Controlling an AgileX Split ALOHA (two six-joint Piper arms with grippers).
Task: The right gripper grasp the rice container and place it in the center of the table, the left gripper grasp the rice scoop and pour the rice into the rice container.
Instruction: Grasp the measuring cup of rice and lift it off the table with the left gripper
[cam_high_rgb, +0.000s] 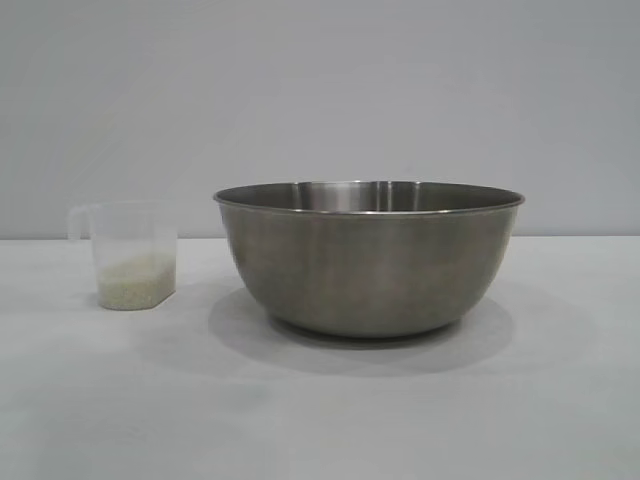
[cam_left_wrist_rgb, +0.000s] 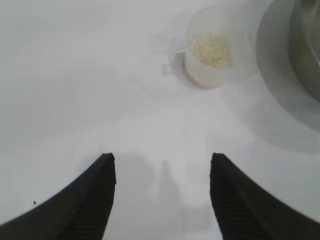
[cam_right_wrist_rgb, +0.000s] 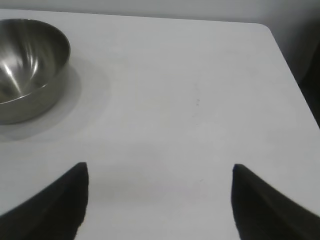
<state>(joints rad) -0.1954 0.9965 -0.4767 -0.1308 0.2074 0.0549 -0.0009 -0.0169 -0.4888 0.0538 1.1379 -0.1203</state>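
I expect the rice scoop (cam_high_rgb: 134, 254) to empty completely when I pour, because the rice lies in a loose slope (cam_high_rgb: 138, 282) under a wide open rim.
The rice container (cam_high_rgb: 368, 258), a wide steel bowl, stands on the white table (cam_high_rgb: 320, 420) near its middle. To its left stands the rice scoop (cam_high_rgb: 130, 255), a clear cup with rice (cam_high_rgb: 133, 280) in its lower part and its handle on the side away from the bowl. Neither arm shows in the exterior view. My left gripper (cam_left_wrist_rgb: 162, 162) hangs open above bare table, well short of the rice scoop (cam_left_wrist_rgb: 215, 50); the rice (cam_left_wrist_rgb: 211, 49) shows inside it. My right gripper (cam_right_wrist_rgb: 160, 170) is open wide over bare table, apart from the rice container (cam_right_wrist_rgb: 27, 65).
The table's far edge and rounded corner (cam_right_wrist_rgb: 265, 27) show in the right wrist view, with a dark gap beyond its side edge. A plain grey wall stands behind the table. Bare tabletop lies in front of both objects.
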